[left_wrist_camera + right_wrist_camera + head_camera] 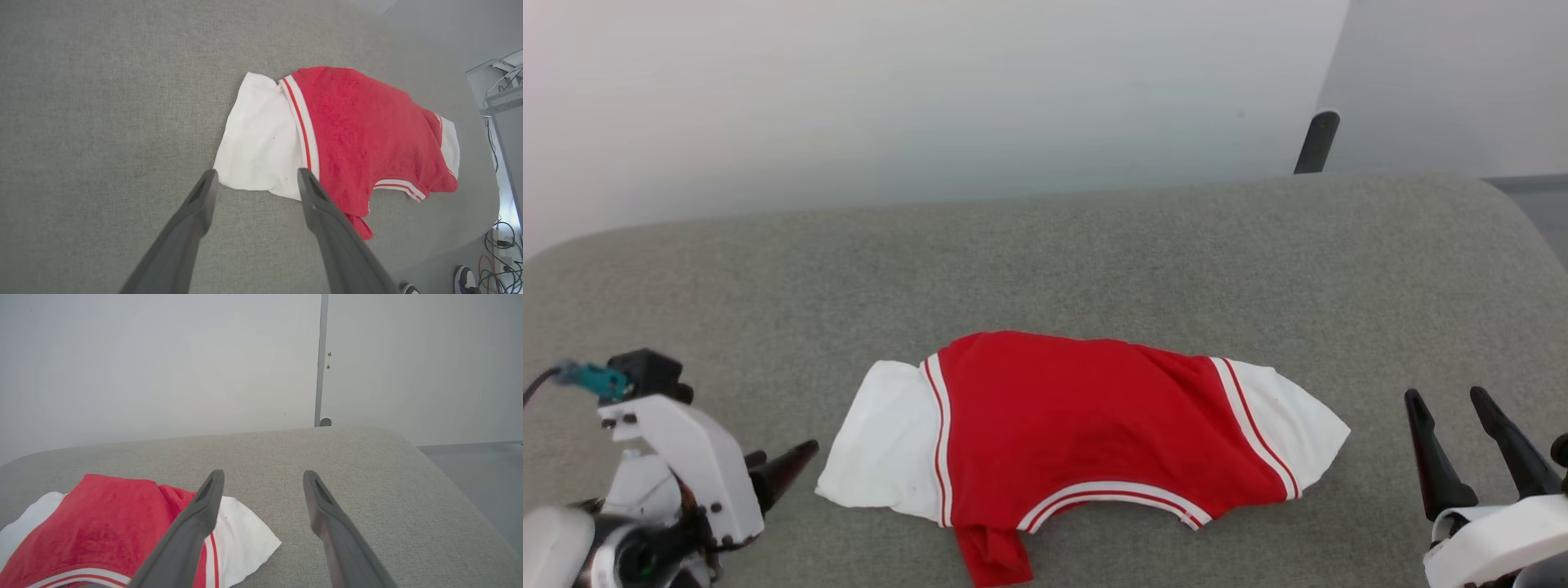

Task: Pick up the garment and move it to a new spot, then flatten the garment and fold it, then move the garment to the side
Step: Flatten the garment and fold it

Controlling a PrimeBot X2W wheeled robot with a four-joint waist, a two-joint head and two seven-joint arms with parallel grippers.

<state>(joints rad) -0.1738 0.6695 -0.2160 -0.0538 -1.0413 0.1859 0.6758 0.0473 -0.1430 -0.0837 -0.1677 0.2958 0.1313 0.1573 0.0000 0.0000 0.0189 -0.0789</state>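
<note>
I expect the garment's tucked lower body [1081, 421] to fall open when I raise the white sleeves, because a red flap [994, 557] pokes out from under the striped trim.
The garment [1078, 425] lies on the grey table [1094, 245] near its front middle. It is a red jersey with a white sleeve at each end and striped trim along its near edge. A red flap [992, 555] sticks out toward the front edge. My left gripper [788, 465] hovers open just left of the left sleeve. In the left wrist view the open left gripper [257, 173] points at that sleeve's near edge on the garment [359, 130]. My right gripper [1445, 400] stands open, apart from the right sleeve. The right wrist view shows the right gripper [264, 473] empty beside the garment [94, 522].
A pale wall rises behind the table. A dark post [1316, 140] stands behind the back right corner. The table's rounded right edge drops to the floor, where a person's shoe [466, 279] and cables [496, 241] lie. Bare grey cloth surrounds the garment.
</note>
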